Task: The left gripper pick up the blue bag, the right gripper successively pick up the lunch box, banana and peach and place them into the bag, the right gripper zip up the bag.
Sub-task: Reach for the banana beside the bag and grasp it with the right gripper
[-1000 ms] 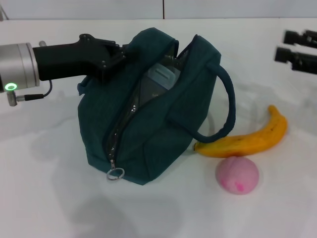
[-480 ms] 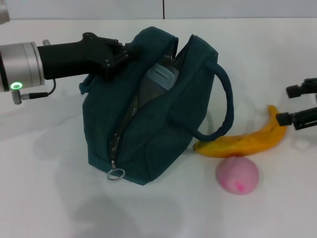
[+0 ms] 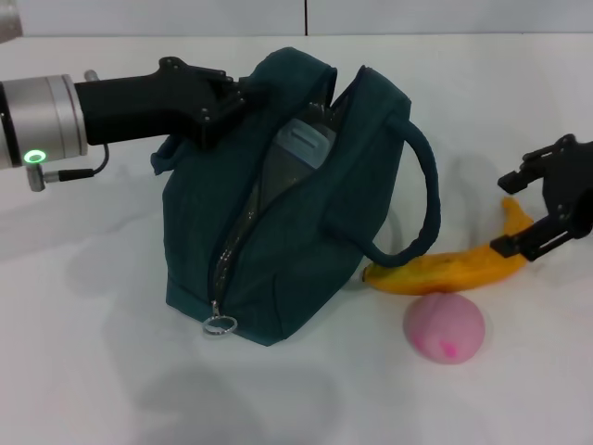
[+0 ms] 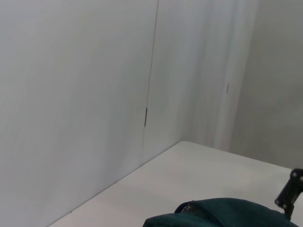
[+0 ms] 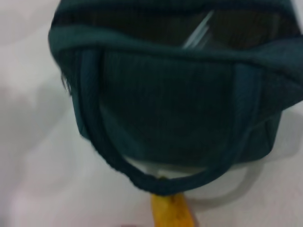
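The right gripper's open fingers are to either side of the banana's far end (image 3: 516, 216), clear of the peach and the handle, so the robot should keep lowering them until they are on both sides of the banana's body (image 3: 491, 266).
The blue bag (image 3: 296, 222) stands unzipped on the white table, its top edge held up by my left gripper (image 3: 222, 100), which is shut on the fabric. The lunch box (image 3: 302, 144) shows inside the opening. The banana (image 3: 445, 267) lies to the right of the bag, and the peach (image 3: 444, 328) sits just in front of it. My right gripper (image 3: 500, 213) is open at the banana's far end, one finger on each side of the tip. In the right wrist view the blue bag (image 5: 180, 109) fills the picture, with the banana (image 5: 173, 213) below its handle.
The zipper's ring pull (image 3: 220, 324) hangs at the bag's near bottom corner. One handle (image 3: 428, 185) loops out towards the banana. The white table (image 3: 93, 371) runs to a grey wall behind. The left wrist view shows the wall and the bag's top (image 4: 222, 215).
My right gripper has come down from the upper right and moved left to the banana's end. The left gripper and the bag have shifted slightly right.
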{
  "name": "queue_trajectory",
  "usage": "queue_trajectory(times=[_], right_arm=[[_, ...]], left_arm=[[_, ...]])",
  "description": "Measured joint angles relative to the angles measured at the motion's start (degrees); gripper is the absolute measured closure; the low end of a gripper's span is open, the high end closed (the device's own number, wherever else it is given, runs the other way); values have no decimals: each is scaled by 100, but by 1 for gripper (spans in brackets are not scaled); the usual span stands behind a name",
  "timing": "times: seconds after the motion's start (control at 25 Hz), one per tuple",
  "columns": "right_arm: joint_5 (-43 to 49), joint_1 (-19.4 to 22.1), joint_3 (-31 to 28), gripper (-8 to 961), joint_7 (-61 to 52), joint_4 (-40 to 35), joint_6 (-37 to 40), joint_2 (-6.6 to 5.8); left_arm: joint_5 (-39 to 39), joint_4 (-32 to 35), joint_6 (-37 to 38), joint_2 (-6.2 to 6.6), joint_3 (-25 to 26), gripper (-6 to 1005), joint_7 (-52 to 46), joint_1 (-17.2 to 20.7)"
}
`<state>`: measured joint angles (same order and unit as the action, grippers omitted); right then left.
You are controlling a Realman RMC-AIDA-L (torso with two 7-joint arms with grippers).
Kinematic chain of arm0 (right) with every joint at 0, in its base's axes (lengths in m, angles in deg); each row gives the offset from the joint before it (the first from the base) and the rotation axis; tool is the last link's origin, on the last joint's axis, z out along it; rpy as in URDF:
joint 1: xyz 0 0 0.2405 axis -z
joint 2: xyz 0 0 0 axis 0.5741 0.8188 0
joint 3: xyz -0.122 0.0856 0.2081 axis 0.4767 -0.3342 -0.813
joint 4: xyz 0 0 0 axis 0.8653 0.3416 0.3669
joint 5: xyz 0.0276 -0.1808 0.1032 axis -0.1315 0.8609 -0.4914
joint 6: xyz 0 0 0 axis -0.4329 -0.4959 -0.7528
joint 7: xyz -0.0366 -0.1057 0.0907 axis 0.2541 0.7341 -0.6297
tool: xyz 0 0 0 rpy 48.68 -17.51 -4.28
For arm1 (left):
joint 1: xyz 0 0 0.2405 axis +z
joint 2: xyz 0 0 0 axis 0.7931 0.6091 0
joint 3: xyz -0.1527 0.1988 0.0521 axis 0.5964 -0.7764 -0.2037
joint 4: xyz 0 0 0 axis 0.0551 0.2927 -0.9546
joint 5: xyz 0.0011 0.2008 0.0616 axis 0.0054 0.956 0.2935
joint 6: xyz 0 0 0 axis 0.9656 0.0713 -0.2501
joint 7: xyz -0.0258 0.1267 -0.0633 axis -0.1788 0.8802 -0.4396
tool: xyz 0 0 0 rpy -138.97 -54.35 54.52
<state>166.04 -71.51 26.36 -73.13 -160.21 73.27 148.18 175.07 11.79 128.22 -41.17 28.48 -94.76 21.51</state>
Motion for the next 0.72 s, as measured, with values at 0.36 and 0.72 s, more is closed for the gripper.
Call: queue_trajectory(times=[0.36, 0.72], right_arm=[[1024, -197, 880, 82, -279, 47, -339, 269], [1363, -467, 1422, 93, -526, 440, -725, 277]], left_arm=[[24, -7, -11, 3, 3, 947, 1, 3], [5, -8, -28, 7, 8, 947, 2, 12]])
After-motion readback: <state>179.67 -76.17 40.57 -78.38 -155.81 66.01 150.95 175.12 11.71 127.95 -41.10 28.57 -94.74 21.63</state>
